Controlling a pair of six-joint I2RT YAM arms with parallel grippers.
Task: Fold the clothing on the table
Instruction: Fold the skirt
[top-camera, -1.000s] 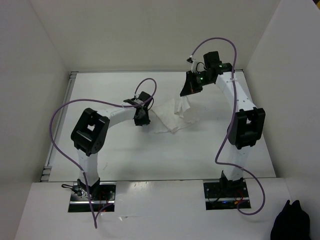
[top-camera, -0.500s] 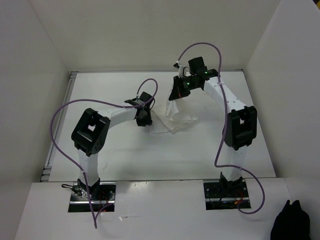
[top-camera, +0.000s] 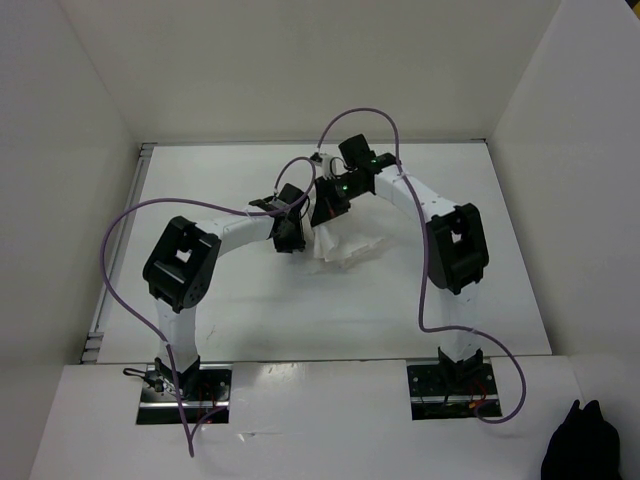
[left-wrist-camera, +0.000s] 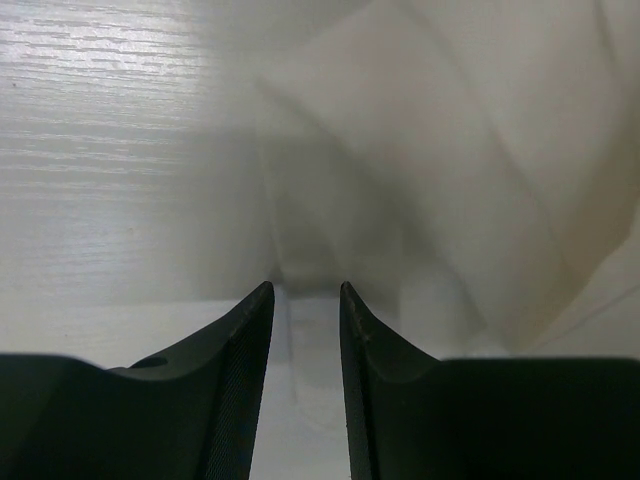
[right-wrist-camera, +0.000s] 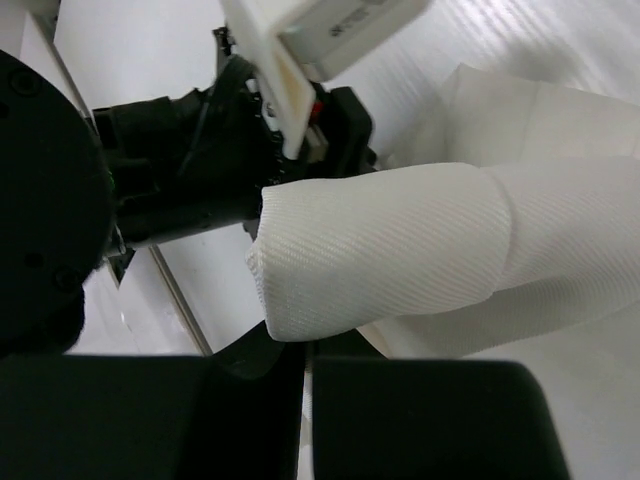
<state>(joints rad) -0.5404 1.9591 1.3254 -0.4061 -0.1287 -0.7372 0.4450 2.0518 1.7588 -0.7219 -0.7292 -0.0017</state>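
The ribbed fold (right-wrist-camera: 390, 240) trails from my right gripper across the garment, so I should keep pulling it toward the garment's edge (top-camera: 309, 238) by my left gripper and let go there.
The clothing (top-camera: 348, 245) is a small white wrinkled garment lying bunched in the middle of the table (top-camera: 230, 300). My right gripper (top-camera: 326, 208) hangs over its left part, shut on a fold of it. In the right wrist view the ribbed white fabric (right-wrist-camera: 400, 250) drapes over the closed tips of my right gripper (right-wrist-camera: 307, 345). My left gripper (top-camera: 287, 236) sits low at the garment's left edge. In the left wrist view its jaws (left-wrist-camera: 303, 295) stand slightly apart, with the soft cloth (left-wrist-camera: 420, 170) spreading out ahead and a strip of it showing in the gap.
White walls bound the table on three sides. A black bundle of cloth (top-camera: 580, 445) lies off the table at the near right. Purple cables loop above both arms. The left arm's black wrist (right-wrist-camera: 200, 150) is close in front of my right gripper.
My right gripper has swung left across the table towards the left gripper, carrying the garment's right side over onto its left. The left arm has stayed still.
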